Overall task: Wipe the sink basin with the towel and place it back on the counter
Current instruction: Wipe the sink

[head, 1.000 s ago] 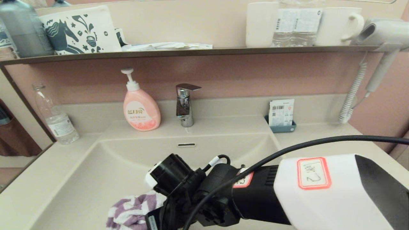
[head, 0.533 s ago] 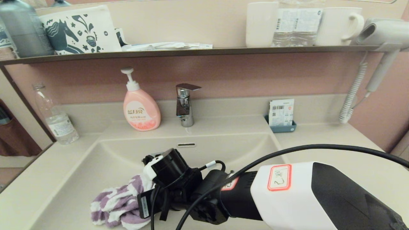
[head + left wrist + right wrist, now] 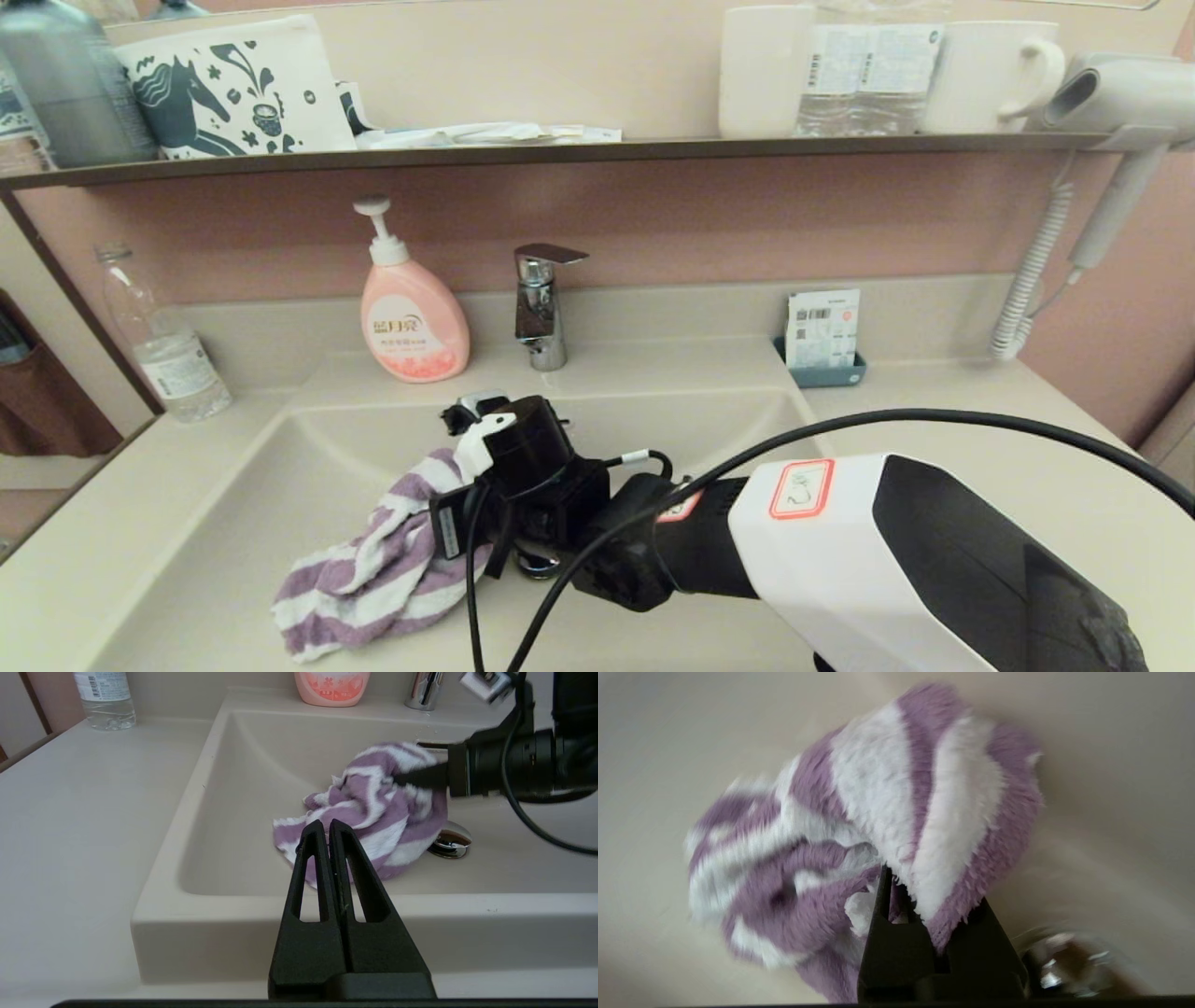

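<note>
I should sweep the towel back along the basin's rear side [image 3: 700,431] toward the blue card tray with my right gripper, because the towel lies toward the basin's water bottle end [image 3: 289,599].
The purple and white striped towel [image 3: 373,569] lies bunched on the floor of the cream sink basin [image 3: 252,504]. My right gripper [image 3: 446,534] reaches into the basin from the right and is shut on the towel's upper fold. In the right wrist view the towel [image 3: 896,807] drapes over the right gripper [image 3: 901,886]. The chrome drain plug [image 3: 537,564] peeks out just right of the towel. My left gripper [image 3: 325,828] hangs shut and empty before the basin's front rim [image 3: 467,905], near the towel [image 3: 373,798]. The counter [image 3: 990,439] flanks the basin. The overflow slot is hidden by my wrist.
A pink soap bottle [image 3: 411,317] and a chrome faucet [image 3: 541,303] stand behind the basin. A water bottle [image 3: 163,345] stands at the back left and a blue card tray [image 3: 823,371] at the back right. The dark shelf [image 3: 560,151] and a hair dryer [image 3: 1111,103] hang above.
My right gripper has dragged the towel from the basin's front toward its back. The towel now trails out flatter, and the drain plug shows.
</note>
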Tool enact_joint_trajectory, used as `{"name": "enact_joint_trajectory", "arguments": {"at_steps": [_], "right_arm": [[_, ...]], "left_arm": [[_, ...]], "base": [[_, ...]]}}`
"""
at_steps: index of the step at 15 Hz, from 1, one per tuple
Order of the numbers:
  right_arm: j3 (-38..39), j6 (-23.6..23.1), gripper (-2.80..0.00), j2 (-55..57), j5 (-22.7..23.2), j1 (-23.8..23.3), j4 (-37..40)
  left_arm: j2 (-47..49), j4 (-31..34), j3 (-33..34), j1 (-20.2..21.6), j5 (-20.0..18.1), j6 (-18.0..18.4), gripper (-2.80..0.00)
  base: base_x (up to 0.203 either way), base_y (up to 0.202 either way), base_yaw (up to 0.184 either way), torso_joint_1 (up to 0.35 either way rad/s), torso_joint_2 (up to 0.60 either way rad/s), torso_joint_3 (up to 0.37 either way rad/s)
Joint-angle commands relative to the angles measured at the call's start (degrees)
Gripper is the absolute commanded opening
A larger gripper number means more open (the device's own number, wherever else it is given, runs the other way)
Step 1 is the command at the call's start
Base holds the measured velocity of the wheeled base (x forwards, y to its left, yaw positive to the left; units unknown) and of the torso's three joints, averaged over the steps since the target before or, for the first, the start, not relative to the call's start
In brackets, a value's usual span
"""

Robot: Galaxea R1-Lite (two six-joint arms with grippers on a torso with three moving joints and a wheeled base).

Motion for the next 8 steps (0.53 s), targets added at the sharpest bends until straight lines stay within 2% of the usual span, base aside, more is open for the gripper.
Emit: {"name": "enact_joint_trajectory", "arguments": {"at_steps": [1,4,8], "right_arm": [[-0.43,-0.46,-2.8,-0.59,-1.02,-1.02,-1.04],[0.15,-0.91,-2.8,-1.72,-3.07,-1.63,-0.78],[3.84,-2.95,-2.8,-3.06,-10.49,-2.71,4.46]], "left_arm": [[0.01,-0.04,0.0,0.05,-0.04,-0.03,-2.8],[0.01,-0.04,0.0,0.05,-0.03,-0.03,-2.8],[0.01,-0.04,0.0,0.05,0.02,-0.03,-2.8]], "base": [[0.0,0.0,0.0,0.0,0.0,0.0],[0.0,0.0,0.0,0.0,0.0,0.0],[0.0,0.0,0.0,0.0,0.0,0.0]]}}
